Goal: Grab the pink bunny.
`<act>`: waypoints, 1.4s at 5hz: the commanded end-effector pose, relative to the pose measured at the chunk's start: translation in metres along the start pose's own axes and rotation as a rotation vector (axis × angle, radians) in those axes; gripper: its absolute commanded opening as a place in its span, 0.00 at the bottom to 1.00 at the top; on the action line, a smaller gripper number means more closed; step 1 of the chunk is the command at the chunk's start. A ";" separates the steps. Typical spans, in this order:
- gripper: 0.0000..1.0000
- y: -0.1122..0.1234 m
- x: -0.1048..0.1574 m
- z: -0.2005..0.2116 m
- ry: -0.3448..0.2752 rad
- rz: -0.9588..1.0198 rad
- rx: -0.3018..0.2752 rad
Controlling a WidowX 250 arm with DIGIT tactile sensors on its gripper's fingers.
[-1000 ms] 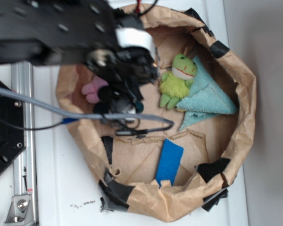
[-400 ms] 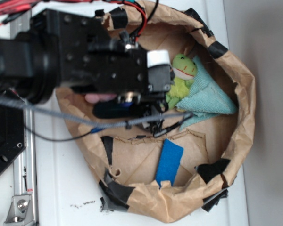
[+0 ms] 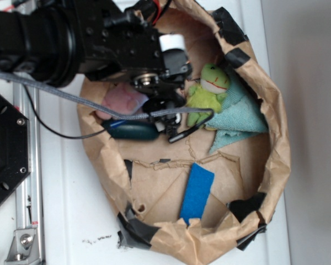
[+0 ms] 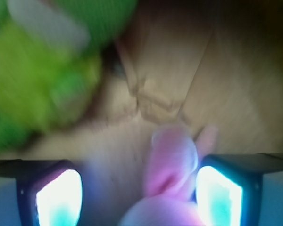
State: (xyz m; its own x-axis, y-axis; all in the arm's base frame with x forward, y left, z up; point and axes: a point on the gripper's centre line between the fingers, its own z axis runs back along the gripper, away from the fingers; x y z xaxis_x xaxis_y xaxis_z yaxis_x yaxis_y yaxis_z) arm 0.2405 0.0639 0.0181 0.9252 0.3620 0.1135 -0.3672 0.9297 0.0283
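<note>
My open fingers have the pink bunny's head (image 4: pixel 162 214) between them, clear of the green frog, so I should keep lowering my gripper until it can close around the head (image 4: pixel 162 216).
The pink bunny (image 3: pixel 121 99) lies at the left inside of the brown paper bag (image 3: pixel 278 160), mostly covered by my arm. In the wrist view the bunny (image 4: pixel 172 162) sits between my two lit fingers, close to the right finger (image 4: pixel 219 195) and well apart from the left one. My gripper (image 4: pixel 139 195) is open and hangs low over the bunny; in the exterior view the gripper (image 3: pixel 140 113) is largely hidden under the black wrist. The wrist view is blurred.
A green frog plush (image 3: pixel 209 91) lies right of the gripper on a teal cloth (image 3: pixel 237 118). A blue rectangle (image 3: pixel 197 190) rests on the bag's floor near the front. A metal rail (image 3: pixel 25 182) and black plate (image 3: pixel 3 154) stand at left.
My arm has shifted only slightly sideways, and now sits lower. The bag's rim has been pushed out of shape.
</note>
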 end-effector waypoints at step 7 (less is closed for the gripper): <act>0.00 0.021 -0.042 0.006 0.167 -0.157 0.017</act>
State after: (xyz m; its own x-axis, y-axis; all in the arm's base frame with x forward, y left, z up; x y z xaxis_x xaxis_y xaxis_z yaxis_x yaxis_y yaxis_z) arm 0.1965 0.0629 0.0182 0.9758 0.2113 -0.0553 -0.2090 0.9769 0.0447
